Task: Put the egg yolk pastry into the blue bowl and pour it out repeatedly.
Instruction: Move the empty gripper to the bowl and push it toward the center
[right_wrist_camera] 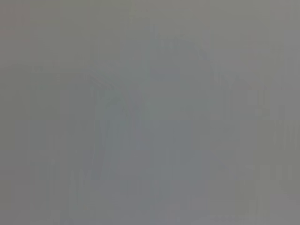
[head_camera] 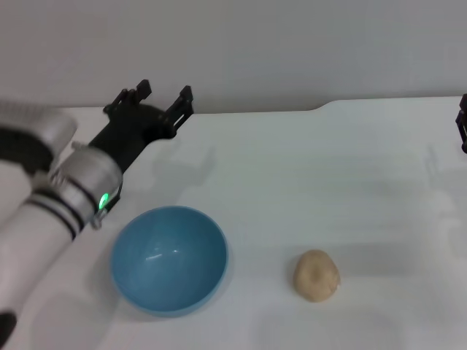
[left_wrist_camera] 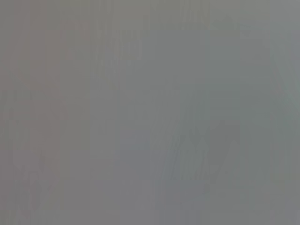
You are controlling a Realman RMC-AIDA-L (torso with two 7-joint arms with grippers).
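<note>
My left gripper needs to move back and tilt down onto the bowl's rim, because it is pointing past the blue bowl toward the wall.
The blue bowl stands upright and empty on the white table, near its front left. To its right, a clear gap away, the tan egg yolk pastry lies on the table surface. My left gripper hovers behind the bowl towards the back of the table, open, with nothing between its fingers. Only a dark sliver of my right gripper shows at the right edge of the head view. Both wrist views show only plain grey.
The white table ends at a back edge against a grey wall, with a small step in that edge at right of centre.
</note>
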